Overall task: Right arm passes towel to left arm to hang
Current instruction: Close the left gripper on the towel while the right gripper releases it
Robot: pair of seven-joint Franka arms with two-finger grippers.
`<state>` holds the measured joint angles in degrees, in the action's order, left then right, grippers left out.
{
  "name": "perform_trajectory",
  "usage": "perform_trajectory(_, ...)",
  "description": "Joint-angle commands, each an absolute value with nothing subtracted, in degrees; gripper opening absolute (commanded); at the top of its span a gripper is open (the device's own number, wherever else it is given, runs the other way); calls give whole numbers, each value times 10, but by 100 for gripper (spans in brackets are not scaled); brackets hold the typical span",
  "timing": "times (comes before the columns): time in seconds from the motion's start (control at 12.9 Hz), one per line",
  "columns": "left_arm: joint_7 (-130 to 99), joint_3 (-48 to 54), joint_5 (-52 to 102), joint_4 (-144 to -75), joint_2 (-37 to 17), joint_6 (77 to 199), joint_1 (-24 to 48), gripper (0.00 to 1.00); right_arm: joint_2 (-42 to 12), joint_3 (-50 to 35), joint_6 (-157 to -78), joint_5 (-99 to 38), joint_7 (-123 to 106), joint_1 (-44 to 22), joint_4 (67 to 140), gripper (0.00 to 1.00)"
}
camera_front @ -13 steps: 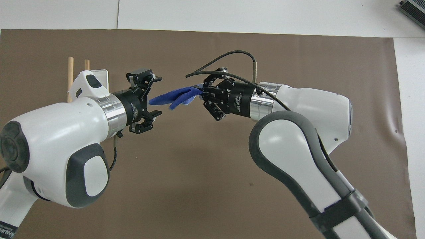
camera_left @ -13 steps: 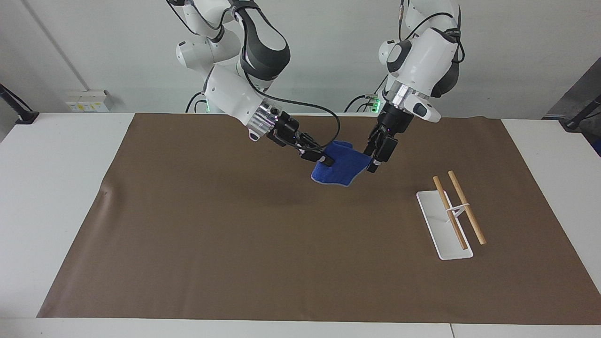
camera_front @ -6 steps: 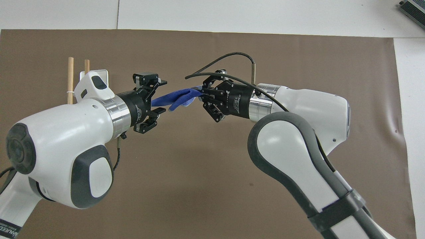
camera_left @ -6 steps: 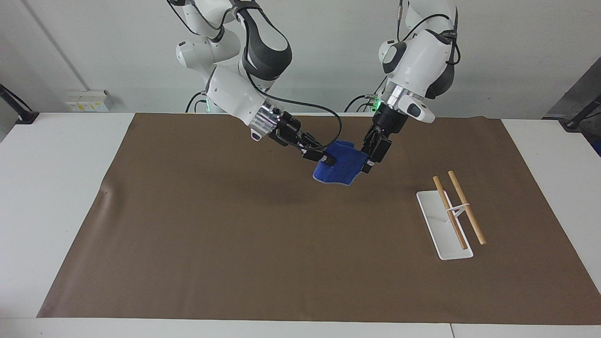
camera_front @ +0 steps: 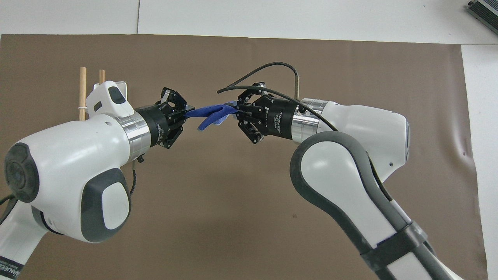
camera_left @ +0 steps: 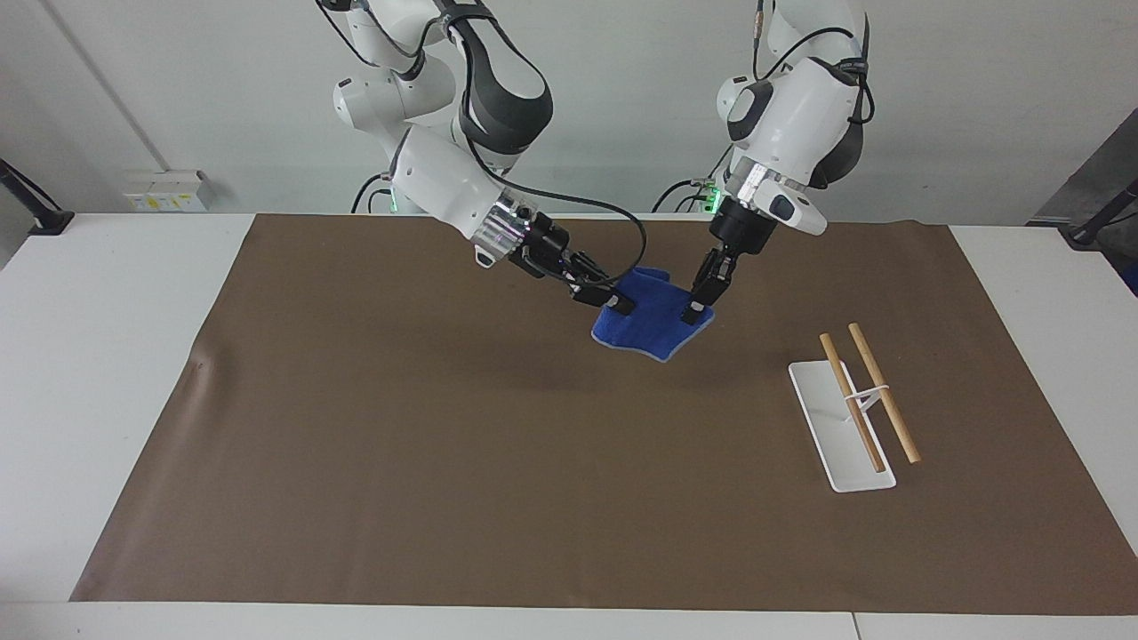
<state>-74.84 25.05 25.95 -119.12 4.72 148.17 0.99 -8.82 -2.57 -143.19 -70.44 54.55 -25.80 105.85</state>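
Observation:
My right gripper is closed on the towel's edge point(camera_front: 231, 107). It should open and move away before my left gripper takes the towel to the wooden rods point(camera_left: 889, 405).
The bright-blue towel point(camera_left: 653, 313) point(camera_front: 209, 114) hangs in the air over the brown mat, stretched between both grippers. My right gripper point(camera_left: 615, 305) point(camera_front: 234, 111) is shut on one edge of it. At the towel's other edge my left gripper point(camera_left: 693, 311) point(camera_front: 187, 113) is shut, its fingertips pinched together on the cloth. The middle of the towel sags a little between the two hands.
A white tray point(camera_left: 827, 425) with two wooden rods point(camera_left: 882, 392) point(camera_front: 82, 92) across a low stand lies on the mat toward the left arm's end of the table. The brown mat point(camera_left: 444, 462) covers most of the white table.
My left gripper came in onto the towel's free edge and closed from wide open to shut on it. The right gripper kept its hold and barely moved.

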Motion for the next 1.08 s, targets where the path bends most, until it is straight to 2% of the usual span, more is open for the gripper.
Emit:
perform_trajectory(0.0, -730, 248, 263, -1190, 43, 1491, -2, 0, -83, -28, -1443, -715, 542, -257, 1066, 0)
perform_trajectory(0.08, -729, 246, 263, -1187, 40, 1492, -3, 0, -83, -28, -1443, -715, 541, -256, 1066, 0)
perform_trajectory(0.15, -727, 232, 263, -1186, 39, 1492, -3, 0, -83, -27, -1444, -707, 527, -256, 1066, 25)
perform_trajectory(0.23, -720, 223, 263, -1185, 39, 1491, -3, 0, -83, -26, -1445, -705, 506, -256, 1066, 93)
perform_trajectory(0.31, -710, 214, 262, -1186, 40, 1490, -4, 0, -83, -25, -1445, -688, 480, -256, 1067, 100)
perform_trajectory(0.77, -634, 126, 262, -1190, 40, 1470, -4, 0, -83, -24, -1428, -292, 369, -208, 1083, 100)
perform_trajectory(1.0, -572, 64, 262, -1190, 41, 1453, -4, 0, -80, -24, -1375, -122, 289, -172, 1081, 100)
